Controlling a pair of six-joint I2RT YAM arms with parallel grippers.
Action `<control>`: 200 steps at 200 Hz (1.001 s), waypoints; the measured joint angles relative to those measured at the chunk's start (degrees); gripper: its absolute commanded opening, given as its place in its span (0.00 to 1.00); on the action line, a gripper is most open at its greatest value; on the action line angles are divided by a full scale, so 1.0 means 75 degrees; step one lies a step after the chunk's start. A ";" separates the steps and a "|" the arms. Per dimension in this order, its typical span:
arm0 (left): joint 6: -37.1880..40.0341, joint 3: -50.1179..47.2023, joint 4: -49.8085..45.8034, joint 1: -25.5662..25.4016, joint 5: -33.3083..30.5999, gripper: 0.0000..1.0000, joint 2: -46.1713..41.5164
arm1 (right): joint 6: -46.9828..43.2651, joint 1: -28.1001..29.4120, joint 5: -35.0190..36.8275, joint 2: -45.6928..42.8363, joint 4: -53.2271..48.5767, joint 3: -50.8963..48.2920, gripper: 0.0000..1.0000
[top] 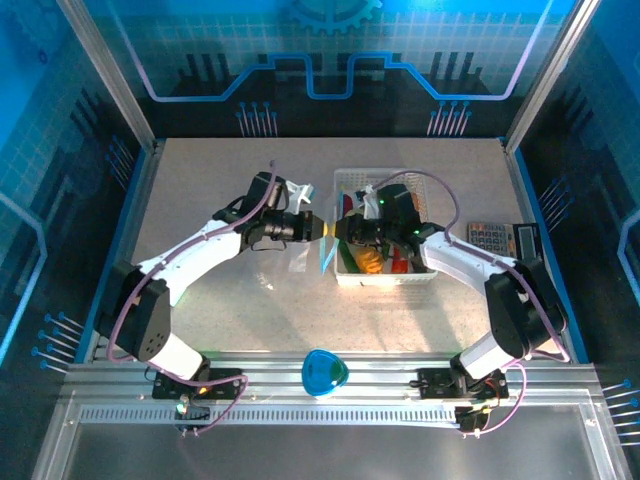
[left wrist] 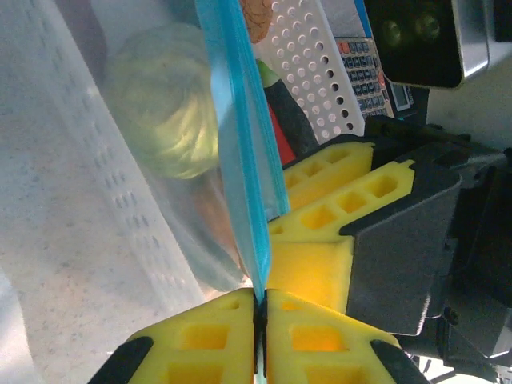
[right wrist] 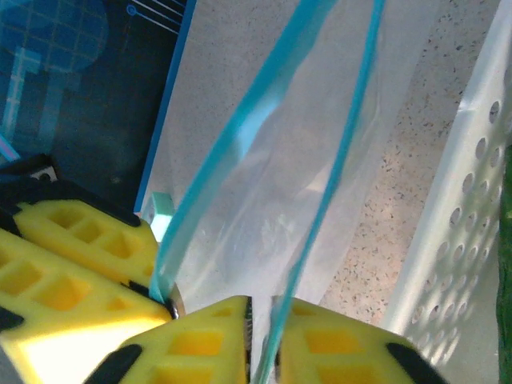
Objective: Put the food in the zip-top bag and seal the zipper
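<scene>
I should pull my left gripper's edge of the bag back while my right gripper gets the light-green cabbage (left wrist: pixel 164 100), because my grippers meet finger to finger at the bag's lips (top: pixel 327 257).
The clear zip-top bag (top: pixel 296 262) hangs between my two grippers, just left of the basket. My left gripper (left wrist: pixel 261 302) is shut on one lip of the light-blue zipper (left wrist: pixel 238 152). Tip to tip with it, my right gripper (right wrist: pixel 262 320) is shut on the zipper's (right wrist: pixel 350 120) other lip. The two lips stand apart, so the bag's mouth (right wrist: pixel 280 184) gapes. A light-green cabbage (left wrist: pixel 164 100) shows blurred through the plastic; whether it lies in the bag I cannot tell. A dark-green cucumber (left wrist: pixel 286 116), orange piece (top: pixel 370 260) and red piece (top: pixel 400 266) lie in the basket.
The white perforated basket (top: pixel 420 180) stands right of centre, against the bag. A calculator (top: pixel 490 238) lies at the table's right edge. A blue object (top: pixel 324 372) sits on the front rail between the arm bases. Metal posts frame the table's sides.
</scene>
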 measured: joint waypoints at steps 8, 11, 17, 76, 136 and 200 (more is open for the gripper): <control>-0.0003 -0.0009 -0.0012 0.0038 -0.0003 0.09 -0.0067 | -0.0070 0.0015 0.0041 0.0000 -0.0102 0.0041 0.03; -0.0003 -0.0009 -0.0015 0.0052 -0.0003 0.08 -0.0087 | -0.0061 0.0026 0.0082 0.0000 -0.0166 0.0064 0.03; 0.0000 -0.0009 -0.0023 0.0076 -0.0038 0.07 -0.0149 | -0.0125 0.0029 0.0157 0.0000 -0.0268 0.0105 0.02; 0.0350 0.0256 -0.1370 0.0157 -0.1894 0.05 -0.1166 | -0.1620 0.0128 0.1597 -0.0221 -0.2401 0.1142 0.02; 0.0746 0.0498 -0.2527 0.0154 -0.3981 0.03 -0.2620 | -0.2882 0.0178 0.2952 -0.0271 -0.3730 0.1985 0.02; 0.0822 0.0539 -0.2923 0.0143 -0.4208 0.00 -0.2328 | -0.3153 0.0315 0.2932 0.0259 -0.3867 0.2369 0.04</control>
